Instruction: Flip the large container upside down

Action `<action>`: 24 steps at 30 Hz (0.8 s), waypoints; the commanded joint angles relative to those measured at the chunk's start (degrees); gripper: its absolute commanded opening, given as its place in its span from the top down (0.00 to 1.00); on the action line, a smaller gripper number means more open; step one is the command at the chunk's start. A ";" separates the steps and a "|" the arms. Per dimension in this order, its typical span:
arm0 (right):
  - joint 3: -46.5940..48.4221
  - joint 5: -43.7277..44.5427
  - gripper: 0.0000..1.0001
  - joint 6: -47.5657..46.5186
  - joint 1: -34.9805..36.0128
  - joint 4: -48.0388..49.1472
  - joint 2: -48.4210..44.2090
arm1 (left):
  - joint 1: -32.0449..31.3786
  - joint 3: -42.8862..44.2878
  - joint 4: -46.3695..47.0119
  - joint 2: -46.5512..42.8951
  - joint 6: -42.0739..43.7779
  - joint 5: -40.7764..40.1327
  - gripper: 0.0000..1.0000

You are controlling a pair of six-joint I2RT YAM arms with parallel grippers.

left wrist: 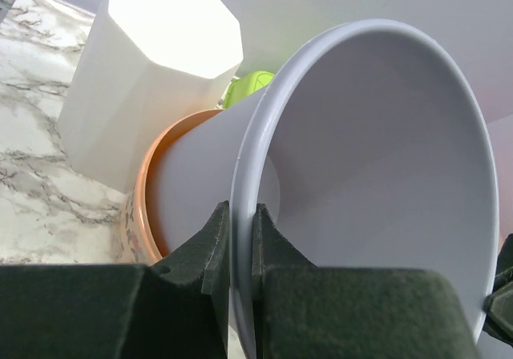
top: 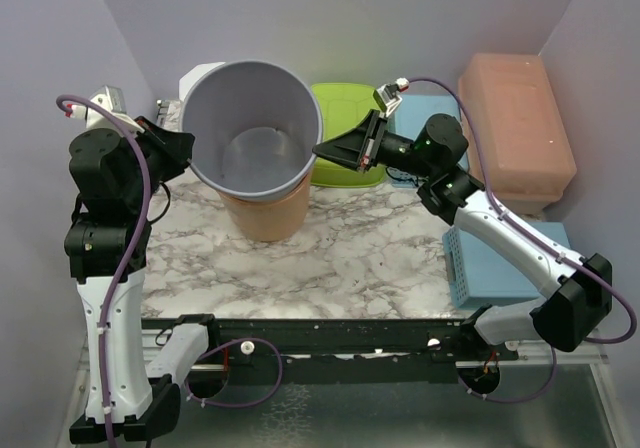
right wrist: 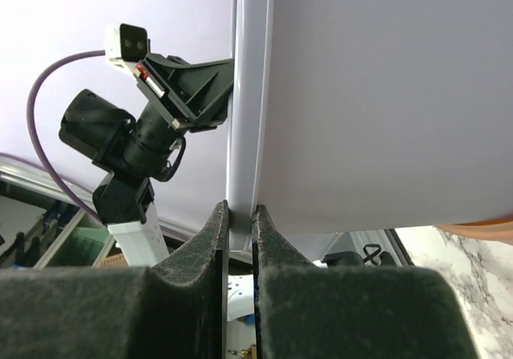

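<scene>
My two grippers are pinching opposite sides of the grey tub's rim (top: 318, 125), so my right gripper should carry on going up until the tub is clear of the orange container (top: 268, 218), then let go.
The large container (top: 255, 158) is a grey round tub with its mouth facing up towards the top camera. Its lower part sits in the mouth of an orange container (top: 265, 220). My left gripper (top: 190, 151) is shut on the left side of the tub's rim. The left wrist view shows the thin rim pinched between its pads, left gripper (left wrist: 240, 219), tub wall (left wrist: 377, 151). My right gripper (top: 324, 151) is shut on the opposite, right side of the rim. In the right wrist view the rim runs straight up between the jaws, right gripper (right wrist: 239, 212), tub wall (right wrist: 385, 94).
A white eight-sided container (top: 200, 76) stands behind the tub at the left. A lime green bin (top: 350, 118) lies behind it at the right, with a blue box (top: 430, 116), a pink lidded box (top: 515, 133) and a blue basket (top: 495, 258) along the right side.
</scene>
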 commanded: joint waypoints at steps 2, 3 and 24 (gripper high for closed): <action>3.56 -4.43 0.94 -4.80 0.36 2.43 -0.83 | -0.78 3.22 5.45 -2.14 -0.70 3.21 1.00; 3.78 -4.66 0.94 -5.14 0.40 2.46 -0.88 | -0.73 3.51 5.49 -2.28 -0.73 3.10 1.00; 2.25 -2.24 0.94 -17.16 0.37 3.50 -11.12 | -2.92 4.17 16.46 -1.96 -3.81 17.56 1.00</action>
